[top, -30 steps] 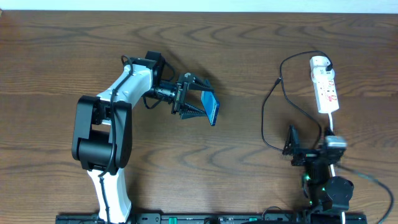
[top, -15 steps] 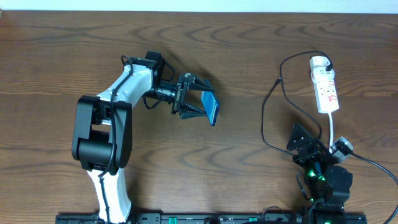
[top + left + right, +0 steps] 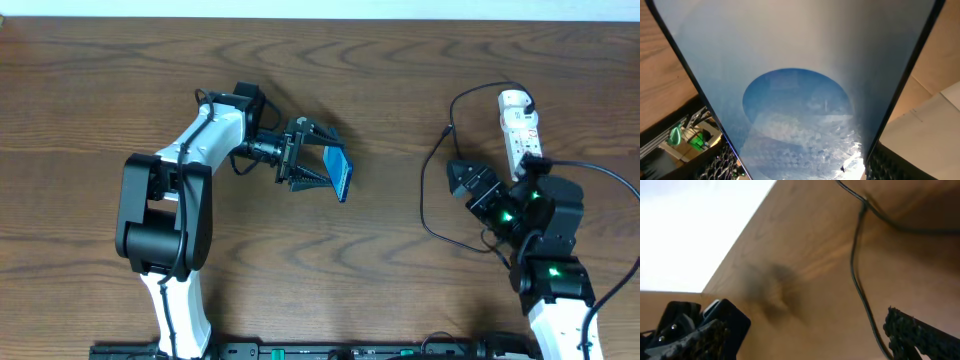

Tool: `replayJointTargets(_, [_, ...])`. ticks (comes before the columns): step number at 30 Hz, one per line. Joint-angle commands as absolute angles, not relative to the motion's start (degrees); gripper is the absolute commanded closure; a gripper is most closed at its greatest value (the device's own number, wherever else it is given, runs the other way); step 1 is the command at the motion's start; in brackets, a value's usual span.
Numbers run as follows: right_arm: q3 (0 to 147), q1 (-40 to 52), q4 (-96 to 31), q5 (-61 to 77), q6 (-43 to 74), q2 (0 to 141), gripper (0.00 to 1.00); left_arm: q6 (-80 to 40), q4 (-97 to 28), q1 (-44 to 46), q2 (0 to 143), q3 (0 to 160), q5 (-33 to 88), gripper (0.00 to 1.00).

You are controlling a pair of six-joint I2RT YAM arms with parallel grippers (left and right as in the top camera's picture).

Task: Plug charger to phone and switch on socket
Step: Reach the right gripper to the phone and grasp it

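The phone on edge [image 3: 337, 166] is in my left gripper and has open space in front of it. My right gripper keeps moving across to the phone and closes on its free part [image 3: 344, 184].
My left gripper [image 3: 322, 170] is shut on the phone [image 3: 340, 174] and holds it on edge above the table's middle. The phone's blue screen fills the left wrist view [image 3: 800, 80] between the fingers [image 3: 715, 165]. The charger [image 3: 423, 196] is a thin black cable looping on the table at right, with its plug tip [image 3: 447, 130] lying free. My right gripper [image 3: 462, 180] is open and empty, just right of the cable loop. The right wrist view shows the cable [image 3: 856, 275] running between its spread fingers [image 3: 920, 335]. The socket [image 3: 519, 128] lies at far right, partly under my right arm.
The socket's white cord [image 3: 527, 170] runs toward the front under my right arm. The table's far edge [image 3: 320, 20] runs along the top. The left arm's base [image 3: 224, 353] stands at front left.
My right arm has risen from the front edge and swung up and left to the cable loop beside the socket. The left arm and the phone have not moved.
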State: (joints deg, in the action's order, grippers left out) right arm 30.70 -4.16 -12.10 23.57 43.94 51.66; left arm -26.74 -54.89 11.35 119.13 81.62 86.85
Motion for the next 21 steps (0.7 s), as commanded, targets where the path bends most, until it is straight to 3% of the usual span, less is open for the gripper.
replayJointTargets(1, [32.95, -1.76, -11.90, 24.84, 40.16, 51.75, 0.01, -26.20, -55.00, 11.27, 117.12, 82.85, 89.32, 0.30])
replayJointTargets(6, [41.91, 7.44, -16.49, 22.20, 39.99, 51.77, 0.02, -26.15, -54.74, 11.27, 117.12, 82.85, 89.25, 0.30])
replayJointTargets(11, [50.48, 24.05, -26.44, 0.60, 39.55, 51.77, 0.07, -26.17, -54.54, 11.27, 117.12, 82.85, 88.88, 0.29])
replayJointTargets(15, [52.01, 33.69, -26.65, -4.47, 42.02, 54.08, 0.11, -26.15, -54.48, 11.27, 117.12, 82.85, 88.86, 0.30])
replayJointTargets(21, [63.77, 41.67, -33.98, -9.45, 42.72, 69.69, 0.13, -26.17, -53.49, 11.27, 117.12, 82.85, 88.88, 0.30])
